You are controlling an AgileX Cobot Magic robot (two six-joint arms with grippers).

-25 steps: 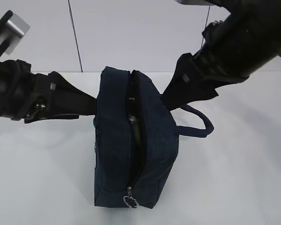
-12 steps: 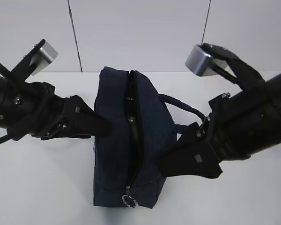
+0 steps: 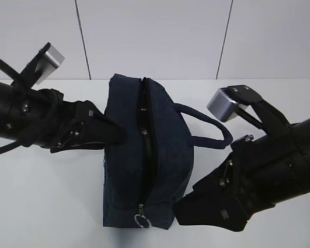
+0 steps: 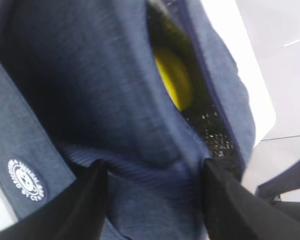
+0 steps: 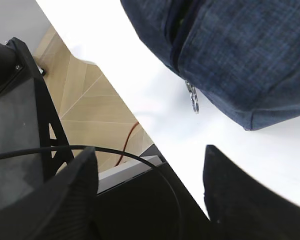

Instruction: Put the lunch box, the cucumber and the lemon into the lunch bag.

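The lunch bag's rim (image 4: 173,145) rests loosely in my left gripper's open fingers, so I should clamp it there before my right gripper reaches for the ring zipper pull (image 3: 142,219).
The dark navy lunch bag (image 3: 165,155) stands mid-table, its top zip open as a narrow slit. Through that slit the left wrist view shows the yellow lemon (image 4: 174,80) inside, against silver lining (image 4: 212,130). A dark green edge (image 4: 160,35) beside the lemon may be the cucumber. The lunch box is hidden. My left gripper (image 3: 116,135) presses on the bag's left side, and its open jaws (image 4: 152,195) straddle bag fabric (image 4: 90,75). Over the table's front edge, my right gripper (image 3: 183,209) stands open and empty (image 5: 150,190), close to the bag's front corner (image 5: 240,50).
The ring zipper pull (image 3: 142,221) hangs at the bag's near end (image 5: 192,97). One loop handle (image 3: 212,126) sticks out to the right. A round white logo (image 4: 24,180) marks the bag's left face. Below the table edge are floor (image 5: 90,100) and cables.
My right arm has swung from behind the bag down to its front right corner. My left gripper has moved forward along the bag's left side. The slit looks narrower.
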